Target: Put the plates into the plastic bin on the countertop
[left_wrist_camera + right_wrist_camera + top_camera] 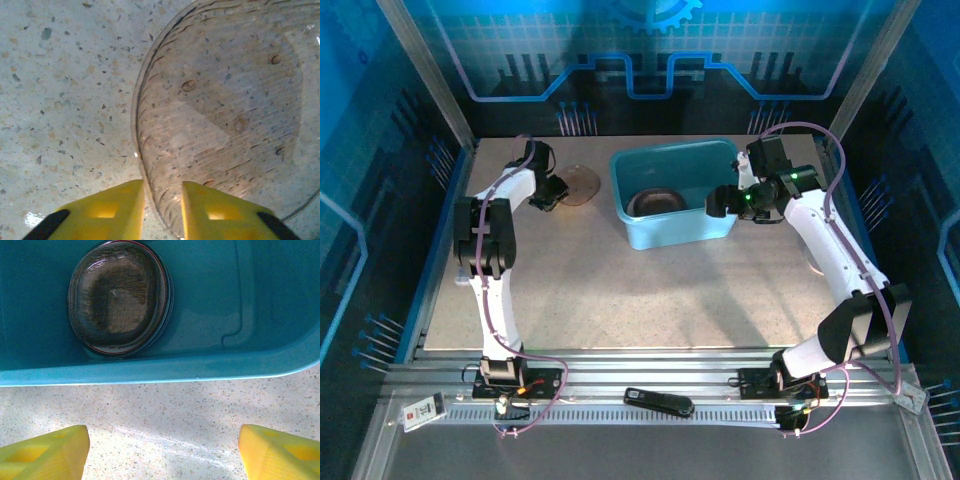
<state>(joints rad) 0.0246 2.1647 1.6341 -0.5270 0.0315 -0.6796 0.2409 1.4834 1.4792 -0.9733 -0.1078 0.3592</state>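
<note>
Next, I will close my left gripper on the plate's edge (142,169) before lifting it, because the smoky-brown plate's rim (157,212) already runs between its fingers.
A translucent smoky-brown plate (584,185) lies on the beige speckled countertop (650,290), left of the teal plastic bin (670,232). My left gripper (552,192) is at its left edge. In the left wrist view the plate (225,115) has its rim running between the yellow fingers, and the left gripper (163,200) is still narrowly open around it. Inside the bin (150,372) rests a stack of plates (117,297), a smoky-brown one on top with a red-rimmed one beneath. My right gripper (162,450) hangs open just outside the bin's front wall, nothing between its fingers.
The bin stands at the back middle of the countertop, close to the rear wall. Metal frame posts rise at both back corners. A black handset (658,402) lies on the front rail between the arm bases. Open countertop stretches in front of the bin.
</note>
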